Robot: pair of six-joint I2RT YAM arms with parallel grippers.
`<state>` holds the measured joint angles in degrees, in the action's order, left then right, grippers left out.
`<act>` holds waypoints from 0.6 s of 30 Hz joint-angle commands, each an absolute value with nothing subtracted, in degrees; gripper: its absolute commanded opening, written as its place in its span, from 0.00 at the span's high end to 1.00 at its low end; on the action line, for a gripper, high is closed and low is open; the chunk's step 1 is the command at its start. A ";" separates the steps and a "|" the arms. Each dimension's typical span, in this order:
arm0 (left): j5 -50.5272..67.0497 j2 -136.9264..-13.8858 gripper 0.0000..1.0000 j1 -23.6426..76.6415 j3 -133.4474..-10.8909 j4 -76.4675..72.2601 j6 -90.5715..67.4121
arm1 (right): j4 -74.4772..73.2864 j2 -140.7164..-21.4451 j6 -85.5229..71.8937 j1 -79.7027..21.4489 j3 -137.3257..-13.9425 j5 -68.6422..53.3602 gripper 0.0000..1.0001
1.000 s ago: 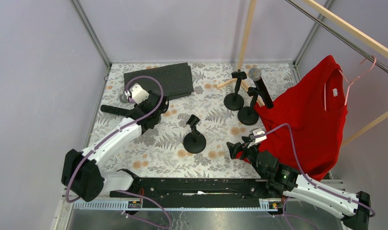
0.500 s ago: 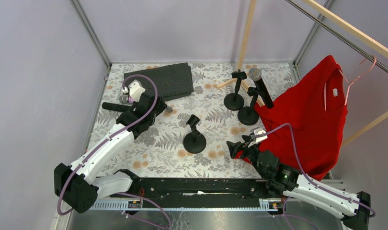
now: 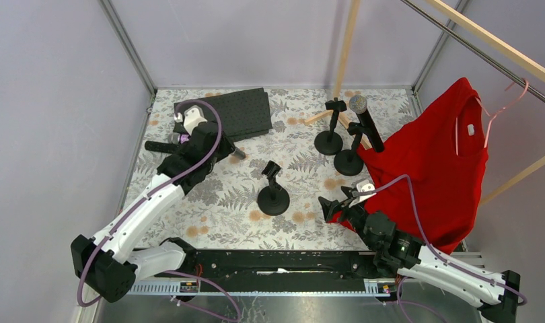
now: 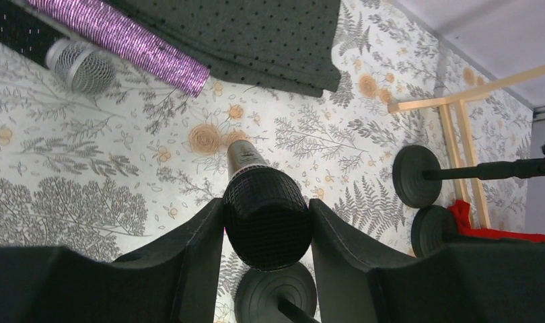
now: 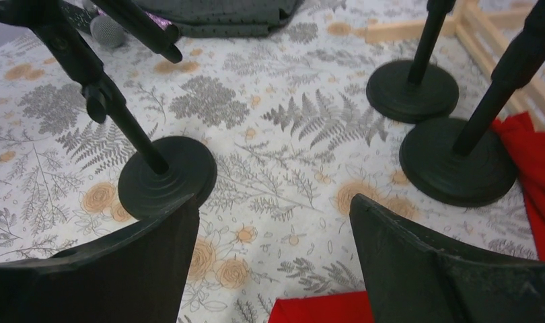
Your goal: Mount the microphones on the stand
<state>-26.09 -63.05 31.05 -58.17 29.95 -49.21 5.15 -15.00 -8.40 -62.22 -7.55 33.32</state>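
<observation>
The black microphone's head is in my left gripper, which leaves the microphone's black handle end free. My right gripper should therefore keep going toward the microphone's handle until its fingers close.
My left gripper is shut on a black microphone. Its black handle end points toward the table's middle. The purple glitter microphone and another black microphone with a grey mesh head lie at the back left. A further black microphone sits tilted in the back right stand. Two stands are bare: one in the middle and one at the back. My right gripper is open and empty, low over the table near the middle stand.
A dark dotted cloth lies at the back left. A red shirt on a pink hanger drapes over the right side, its hem by my right gripper. A wooden frame stands at the back right.
My left arm has lifted, carrying the black microphone a little higher. My right arm has barely moved.
</observation>
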 commanded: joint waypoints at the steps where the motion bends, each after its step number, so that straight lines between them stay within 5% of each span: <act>1: -24.62 -61.11 0.61 31.18 -64.40 28.17 -42.25 | 12.92 -13.51 0.35 -62.49 -11.01 30.34 0.11; 10: -16.21 -63.53 0.61 31.17 -77.59 32.07 -29.71 | 30.31 -18.15 15.21 -62.50 -14.02 10.93 0.07; 18: -7.11 -67.96 0.61 31.20 -93.05 38.22 -25.37 | 24.38 -33.44 29.18 -62.49 -29.12 -1.58 0.07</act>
